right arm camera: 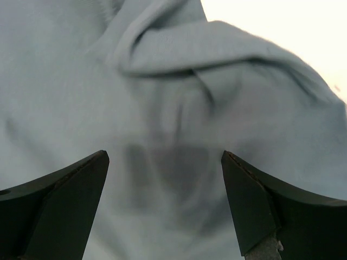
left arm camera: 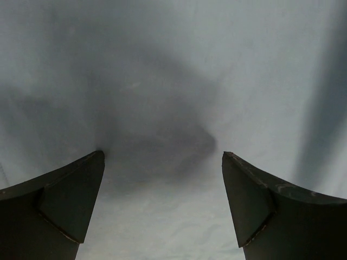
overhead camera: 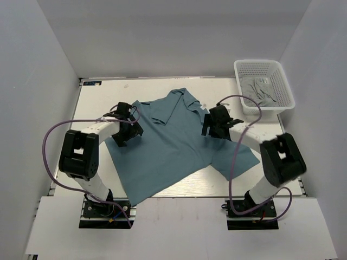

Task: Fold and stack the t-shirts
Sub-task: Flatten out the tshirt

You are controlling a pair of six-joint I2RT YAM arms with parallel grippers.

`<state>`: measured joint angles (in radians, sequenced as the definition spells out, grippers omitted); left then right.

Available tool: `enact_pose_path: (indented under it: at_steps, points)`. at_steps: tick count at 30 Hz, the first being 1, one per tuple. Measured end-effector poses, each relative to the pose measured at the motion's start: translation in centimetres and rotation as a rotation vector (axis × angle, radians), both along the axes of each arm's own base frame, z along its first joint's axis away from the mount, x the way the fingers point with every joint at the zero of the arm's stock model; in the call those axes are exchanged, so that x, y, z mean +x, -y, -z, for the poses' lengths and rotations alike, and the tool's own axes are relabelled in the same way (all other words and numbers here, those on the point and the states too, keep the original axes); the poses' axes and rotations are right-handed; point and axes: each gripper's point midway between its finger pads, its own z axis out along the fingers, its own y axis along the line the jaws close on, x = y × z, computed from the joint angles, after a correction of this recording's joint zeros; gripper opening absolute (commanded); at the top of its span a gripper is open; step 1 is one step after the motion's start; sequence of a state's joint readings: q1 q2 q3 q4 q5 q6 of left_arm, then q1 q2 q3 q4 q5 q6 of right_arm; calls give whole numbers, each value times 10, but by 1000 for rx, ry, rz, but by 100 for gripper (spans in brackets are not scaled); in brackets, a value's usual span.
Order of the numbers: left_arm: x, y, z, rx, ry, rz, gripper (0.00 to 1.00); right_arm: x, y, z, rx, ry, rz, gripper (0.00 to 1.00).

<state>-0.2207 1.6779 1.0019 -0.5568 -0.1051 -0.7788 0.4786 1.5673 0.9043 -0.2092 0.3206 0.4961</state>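
Observation:
My left gripper needs to pull the t-shirt toward the table's far edge (overhead camera: 133, 83) to straighten it before folding, because the t-shirt lies slanted with its near corner (overhead camera: 135, 197) over the table's near edge.
A dusty teal t-shirt (overhead camera: 173, 146) lies spread on the white table, its top part folded over near the far edge. My left gripper (overhead camera: 126, 125) hovers over the shirt's left edge, open with nothing between its fingers; its wrist view shows only smooth teal cloth (left arm camera: 173, 81) below the gripper (left arm camera: 162, 157). Over the shirt's right shoulder area my right gripper (overhead camera: 217, 122) also stands open. In its wrist view the gripper (right arm camera: 165, 157) is above wrinkled cloth with a rolled fold (right arm camera: 206, 49).
A white mesh basket (overhead camera: 282, 81) at the back right holds grey cloth (overhead camera: 259, 89). White walls enclose the table on three sides. Purple cables loop from both arms. Bare tabletop (overhead camera: 108, 89) shows at the back left.

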Motion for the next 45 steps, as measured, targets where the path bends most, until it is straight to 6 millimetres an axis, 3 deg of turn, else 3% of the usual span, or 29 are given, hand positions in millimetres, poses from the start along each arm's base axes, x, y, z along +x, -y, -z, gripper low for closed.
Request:
enact_pose_path:
  at_steps: [4,10,13,17,19,25,29,31,33,36,40,42,45]
  points:
    - [11,-4,2,33,-1,-28,100,12,2,24,30,-68,0,90]
    - [35,1,1,31,34,-3,100,1,11,28,94,-61,3,88]
    - [54,5,-1,35,57,19,100,-21,12,26,148,-40,-13,90]
    - [83,13,-4,35,88,51,100,-64,7,24,277,-27,-28,90]
    - [88,15,-5,36,97,62,100,-91,4,21,334,-25,-49,90]
    - [77,20,-10,5,96,104,100,-157,-9,16,401,-138,-132,90]
    - [58,17,-19,-2,82,102,100,-170,-11,17,352,-207,-161,90]
    - [56,16,-25,-1,84,96,100,-161,-8,12,291,-214,-153,90]
    - [58,15,-33,4,94,89,100,-138,-9,-2,219,-187,-136,90]
    - [74,16,-54,6,144,81,100,-82,-14,-33,131,-70,-98,90]
    - [115,23,-89,-7,250,79,100,-10,-28,-67,29,60,-83,90]
    - [133,27,-95,-22,280,82,100,21,-37,-70,-20,81,-89,90]
    - [148,29,-79,-24,261,88,100,65,-52,-55,-107,70,-108,90]
